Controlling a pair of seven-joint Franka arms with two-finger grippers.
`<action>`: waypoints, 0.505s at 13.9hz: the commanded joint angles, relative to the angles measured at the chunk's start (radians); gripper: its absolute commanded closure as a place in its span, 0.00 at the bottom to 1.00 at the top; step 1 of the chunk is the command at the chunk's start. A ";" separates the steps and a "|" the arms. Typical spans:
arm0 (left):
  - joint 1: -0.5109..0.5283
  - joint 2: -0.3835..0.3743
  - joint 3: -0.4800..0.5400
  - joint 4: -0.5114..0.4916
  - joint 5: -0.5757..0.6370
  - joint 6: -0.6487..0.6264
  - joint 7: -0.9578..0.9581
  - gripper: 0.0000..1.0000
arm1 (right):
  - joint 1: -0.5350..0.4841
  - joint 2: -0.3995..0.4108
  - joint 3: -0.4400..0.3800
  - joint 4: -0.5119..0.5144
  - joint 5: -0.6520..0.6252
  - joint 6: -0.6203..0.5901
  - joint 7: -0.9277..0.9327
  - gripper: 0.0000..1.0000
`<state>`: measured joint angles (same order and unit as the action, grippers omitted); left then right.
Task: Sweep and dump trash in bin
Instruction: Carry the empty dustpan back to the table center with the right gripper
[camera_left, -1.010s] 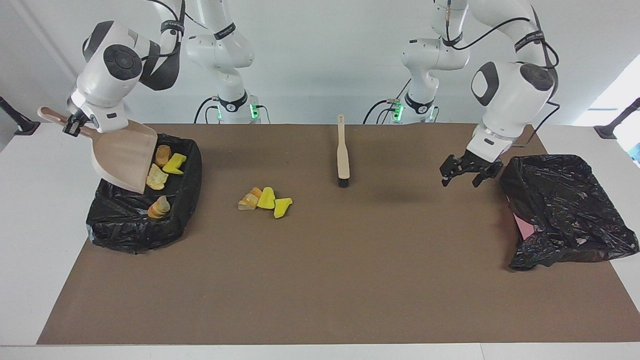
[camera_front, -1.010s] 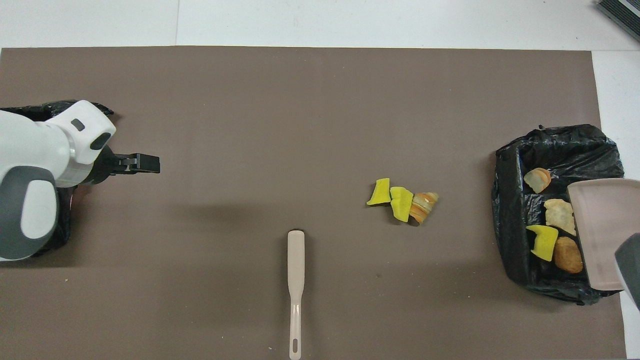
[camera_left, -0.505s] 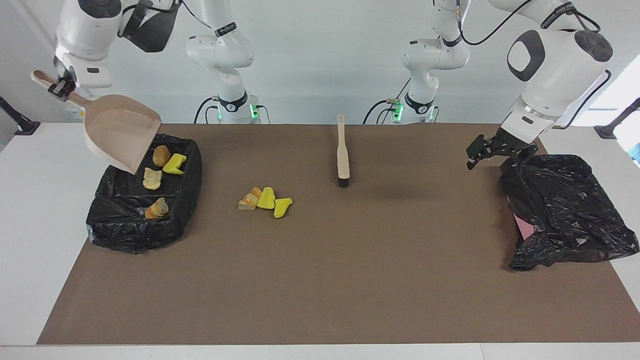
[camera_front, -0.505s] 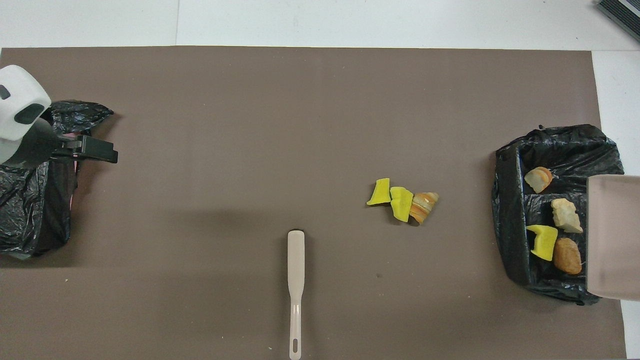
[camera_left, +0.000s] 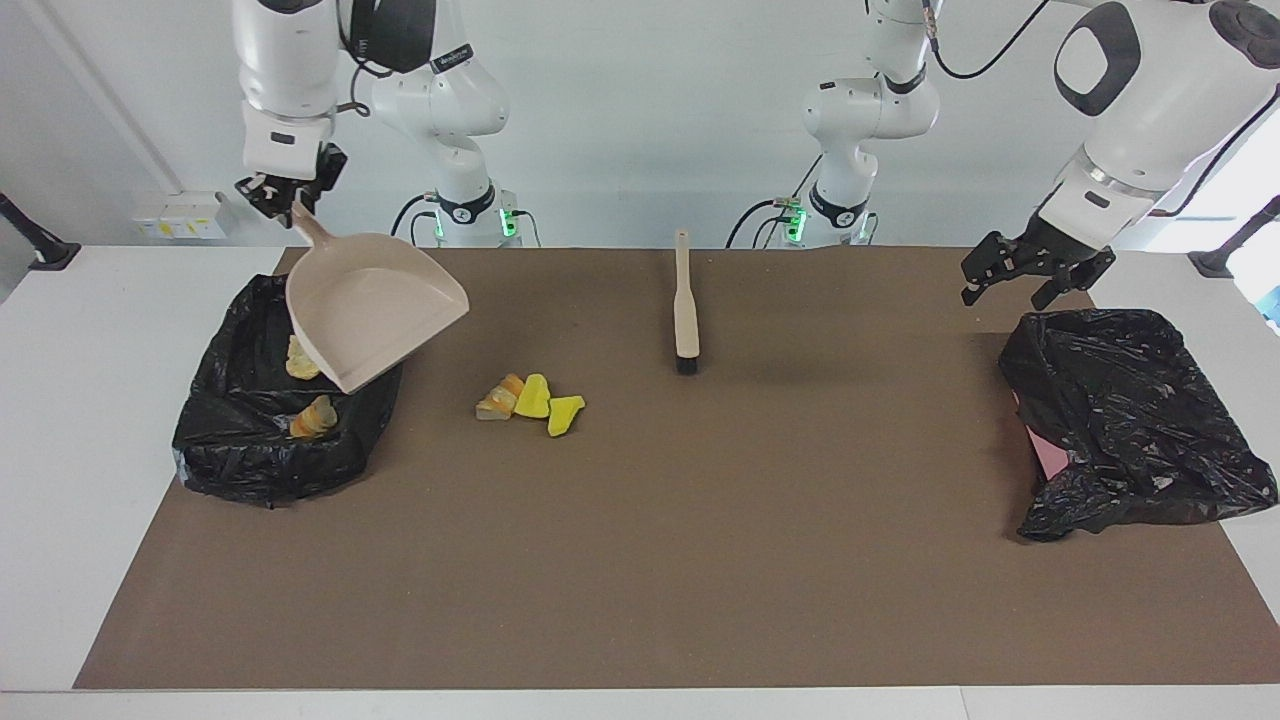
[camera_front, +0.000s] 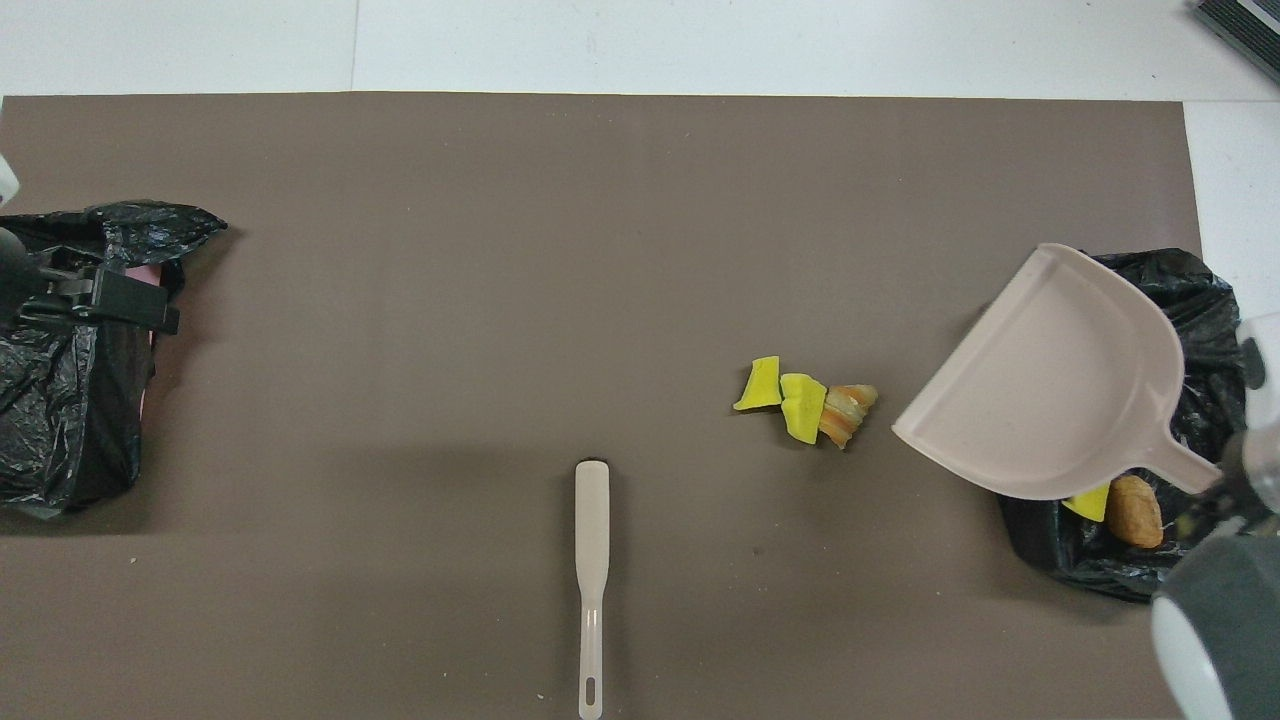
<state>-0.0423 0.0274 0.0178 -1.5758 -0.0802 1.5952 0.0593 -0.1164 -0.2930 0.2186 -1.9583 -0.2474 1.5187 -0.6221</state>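
My right gripper should carry on there, as the dustpan (camera_front: 1058, 382) is empty and the mat (camera_front: 595, 294) beyond the brush is clear, and let go once the dustpan lies flat.
My right gripper (camera_left: 292, 195) is shut on the handle of a beige dustpan (camera_left: 375, 310), held tilted in the air over the edge of the black-lined bin (camera_left: 250, 460). The pan (camera_front: 1060, 385) looks empty and hides part of the bin (camera_front: 1200, 290). Some trash lies in the bin: a beige lump (camera_left: 298, 360), an orange-brown one (camera_left: 315, 415), and in the overhead view a brown lump (camera_front: 1135, 510) and a yellow wedge (camera_front: 1085, 503). A loose pile of trash (camera_left: 530, 400), two yellow wedges and an orange-beige lump (camera_front: 845, 412), lies on the mat beside the bin. My left gripper (camera_left: 1035, 272) is open and empty.
A beige brush (camera_left: 685, 305) lies on the brown mat nearer to the robots than the loose pile; it also shows in the overhead view (camera_front: 592, 560). A second crumpled black bag (camera_left: 1130, 420) with something pink under it sits at the left arm's end, under my left gripper (camera_front: 110, 300).
My right gripper has swung the dustpan from the bin's outer side over its table-side edge, mouth turned toward the loose pile. My left gripper has risen and drawn back over the black bag.
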 joint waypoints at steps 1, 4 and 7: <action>0.024 -0.018 -0.007 0.000 0.019 -0.027 0.011 0.00 | 0.039 0.041 0.057 0.059 0.127 -0.017 0.412 1.00; 0.024 -0.012 -0.007 0.026 0.025 -0.047 0.013 0.00 | 0.170 0.211 0.074 0.171 0.157 0.003 0.793 1.00; 0.019 -0.021 -0.012 0.028 0.069 -0.089 0.025 0.00 | 0.259 0.322 0.074 0.194 0.209 0.141 0.979 1.00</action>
<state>-0.0307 0.0116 0.0170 -1.5659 -0.0509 1.5531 0.0627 0.1075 -0.0734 0.2963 -1.8276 -0.0703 1.6196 0.2472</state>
